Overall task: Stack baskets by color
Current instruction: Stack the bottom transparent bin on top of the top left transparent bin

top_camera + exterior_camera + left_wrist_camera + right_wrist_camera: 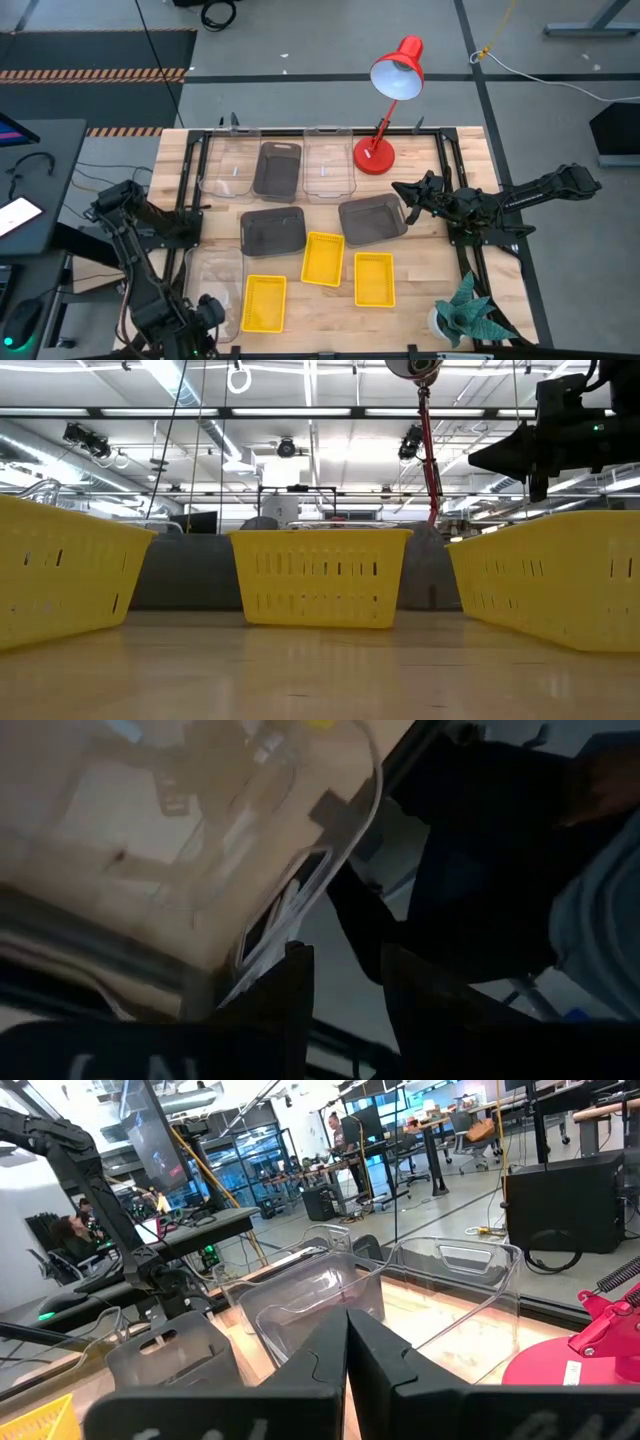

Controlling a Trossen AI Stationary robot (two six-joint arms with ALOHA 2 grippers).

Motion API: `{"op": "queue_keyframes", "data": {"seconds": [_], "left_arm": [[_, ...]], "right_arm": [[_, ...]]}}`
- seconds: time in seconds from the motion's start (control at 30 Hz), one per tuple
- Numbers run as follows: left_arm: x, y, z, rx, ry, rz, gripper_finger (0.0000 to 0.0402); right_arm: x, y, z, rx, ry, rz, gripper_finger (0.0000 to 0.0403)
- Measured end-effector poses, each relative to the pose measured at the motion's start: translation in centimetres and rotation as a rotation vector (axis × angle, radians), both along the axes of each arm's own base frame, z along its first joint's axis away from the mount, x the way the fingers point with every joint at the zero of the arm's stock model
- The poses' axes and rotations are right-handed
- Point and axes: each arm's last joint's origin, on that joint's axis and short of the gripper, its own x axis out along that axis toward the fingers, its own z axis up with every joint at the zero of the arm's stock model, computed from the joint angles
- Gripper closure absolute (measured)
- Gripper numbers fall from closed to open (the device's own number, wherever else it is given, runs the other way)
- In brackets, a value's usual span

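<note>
The near clear basket (214, 290) will nest down inside the far clear basket (231, 164) when the robot lowers it, because the far basket stands open and empty under a wide rim.
Three yellow baskets (323, 258), (373, 278), (264, 302) lie flat near the table's front. Behind them are three dark grey baskets (272, 230), (372, 220), (278, 170). Two clear baskets (230, 165), (328, 165) sit at the far edge. A third clear basket (215, 285) lies at the near left corner. My left gripper (205, 312) hangs over this basket's near end, slanting down, fingers apart. My right gripper (347, 1350) waits shut at the right, level, above the table. My left gripper has one fingertip (295, 970) right at the clear basket's end rim with the handle slot (285, 915). The gap between the fingers shows only floor. I cannot tell whether the finger touches the rim.
A red desk lamp (385, 150) stands at the far middle, its base next to a clear basket. A potted plant (465, 315) sits at the near right corner. Black frame rails (190, 170) run along the table's sides. Bare wood lies between the yellow baskets and the right rail.
</note>
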Motion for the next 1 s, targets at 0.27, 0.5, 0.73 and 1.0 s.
{"op": "queue_keyframes", "data": {"seconds": [0.27, 0.5, 0.73, 1.0], "left_arm": [[0.6, -0.1, 0.2, -0.041, -0.005, 0.035, 0.0277], [1.1, 0.2, -0.1, 0.014, -0.078, 0.033, 0.0277], [1.0, -1.1, -2.1, 0.106, -0.098, -0.094, 0.0276], [1.1, -1.6, -3.0, 0.141, -0.102, -0.178, 0.0274]], "right_arm": [[0.0, 0.0, 0.0, 0.0, 0.0, 0.0, 0.0389], [0.0, 0.0, 0.0, 0.0, 0.0, 0.0, 0.0389], [0.0, 0.0, 0.0, 0.0, 0.0, 0.0, 0.0389], [0.0, 0.0, 0.0, 0.0, 0.0, 0.0, 0.0389]]}}
